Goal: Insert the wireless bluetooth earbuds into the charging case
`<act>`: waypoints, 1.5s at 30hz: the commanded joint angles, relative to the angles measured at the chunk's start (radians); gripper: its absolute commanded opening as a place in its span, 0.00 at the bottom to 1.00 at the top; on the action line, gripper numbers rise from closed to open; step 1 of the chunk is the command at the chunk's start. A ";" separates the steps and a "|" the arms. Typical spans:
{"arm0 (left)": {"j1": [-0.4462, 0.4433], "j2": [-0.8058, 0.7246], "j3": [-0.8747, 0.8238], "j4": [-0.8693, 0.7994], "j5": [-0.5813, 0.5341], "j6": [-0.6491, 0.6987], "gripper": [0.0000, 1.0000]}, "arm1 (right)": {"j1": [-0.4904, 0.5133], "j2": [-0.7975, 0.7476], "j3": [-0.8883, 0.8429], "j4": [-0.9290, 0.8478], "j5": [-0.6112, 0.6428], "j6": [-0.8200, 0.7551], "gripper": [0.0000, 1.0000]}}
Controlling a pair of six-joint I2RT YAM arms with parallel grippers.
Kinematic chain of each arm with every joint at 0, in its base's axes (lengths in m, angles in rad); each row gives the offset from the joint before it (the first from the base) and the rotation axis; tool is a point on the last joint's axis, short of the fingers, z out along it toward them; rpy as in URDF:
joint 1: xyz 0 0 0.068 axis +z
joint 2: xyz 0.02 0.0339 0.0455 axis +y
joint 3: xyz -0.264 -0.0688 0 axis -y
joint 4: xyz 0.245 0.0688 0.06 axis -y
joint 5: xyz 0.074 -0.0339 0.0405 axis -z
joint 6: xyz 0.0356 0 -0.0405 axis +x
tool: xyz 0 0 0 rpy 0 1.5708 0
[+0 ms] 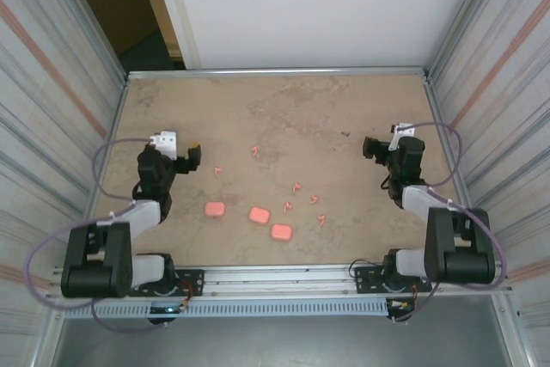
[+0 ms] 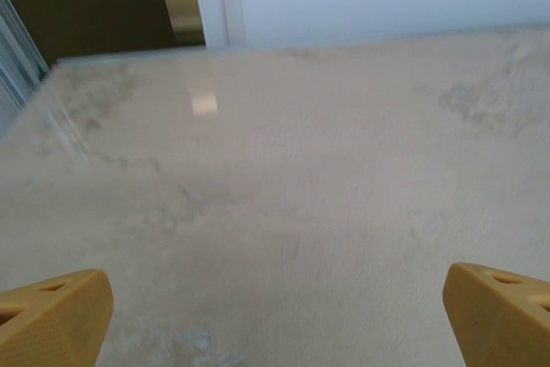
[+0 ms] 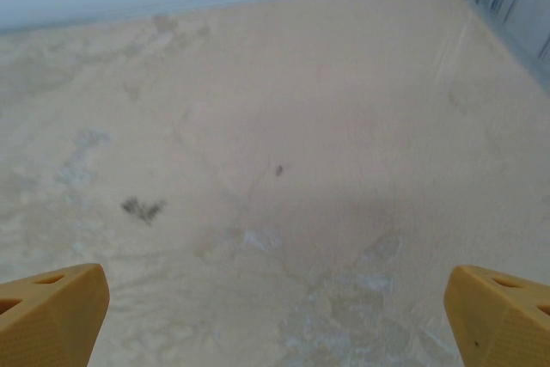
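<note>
The middle charging case (image 1: 259, 215) is lying clear of its neighbours, so my right gripper should keep going toward it with open fingers and close on the case's sides (image 1: 258, 220).
Several tiny salmon-pink earbuds lie scattered mid-table, among them one at the left (image 1: 218, 170), one furthest back (image 1: 255, 150) and one at the right (image 1: 321, 219). Three pink rounded-square charging cases sit in a row nearer the front: left (image 1: 215, 210), middle (image 1: 259, 214), right (image 1: 281, 231). My left gripper (image 1: 196, 155) hangs left of the earbuds, open, with only bare tabletop between its yellow fingers (image 2: 51, 315). My right gripper (image 1: 369, 148) hovers on the right side, also open and empty, its fingertips (image 3: 503, 315) wide apart.
Ribbed metal walls (image 1: 60, 100) close in the table on the left and right, and a white panel (image 1: 309, 6) stands behind it. A metal rail (image 1: 275, 285) carrying both arm bases runs along the near edge. Dark stains mark the tabletop (image 3: 142, 208).
</note>
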 commanded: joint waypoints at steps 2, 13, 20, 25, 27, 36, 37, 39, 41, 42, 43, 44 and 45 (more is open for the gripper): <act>-0.004 -0.131 0.034 -0.192 0.020 -0.123 0.99 | 0.057 -0.123 0.110 -0.325 -0.047 0.012 0.99; -0.004 -0.262 0.090 -0.441 0.188 -0.555 0.99 | 0.350 -0.325 0.288 -0.762 -0.241 -0.103 0.99; -0.004 -0.374 0.091 -0.620 0.242 -0.633 0.99 | 0.613 -0.227 0.403 -0.934 -0.209 -0.136 0.99; -0.003 -0.440 0.089 -0.692 0.258 -0.654 0.99 | 0.762 -0.076 0.534 -1.072 -0.194 -0.123 0.99; -0.004 -0.456 0.084 -0.697 0.253 -0.646 0.99 | 0.813 -0.010 0.590 -1.127 -0.179 -0.114 0.96; -0.002 -0.498 0.089 -0.759 0.193 -0.611 0.99 | 1.002 0.239 0.735 -1.242 -0.115 -0.143 0.93; -0.002 -0.502 0.090 -0.762 0.189 -0.610 0.99 | 1.012 0.261 0.743 -1.248 -0.107 -0.150 0.92; -0.002 -0.508 0.091 -0.769 0.183 -0.610 0.99 | 1.029 0.305 0.759 -1.258 -0.092 -0.164 0.92; -0.002 -0.514 0.092 -0.773 0.178 -0.610 0.99 | 1.042 0.346 0.779 -1.265 -0.084 -0.172 0.92; -0.002 -0.516 0.091 -0.775 0.176 -0.609 0.99 | 1.048 0.365 0.786 -1.266 -0.080 -0.174 0.92; -0.002 -0.516 0.093 -0.777 0.175 -0.609 0.99 | 1.055 0.381 0.794 -1.268 -0.075 -0.178 0.92; -0.002 -0.517 0.095 -0.779 0.172 -0.605 0.99 | 1.063 0.401 0.804 -1.269 -0.065 -0.183 0.92; -0.002 -0.515 0.096 -0.781 0.168 -0.601 0.99 | 1.074 0.418 0.813 -1.272 -0.056 -0.187 0.91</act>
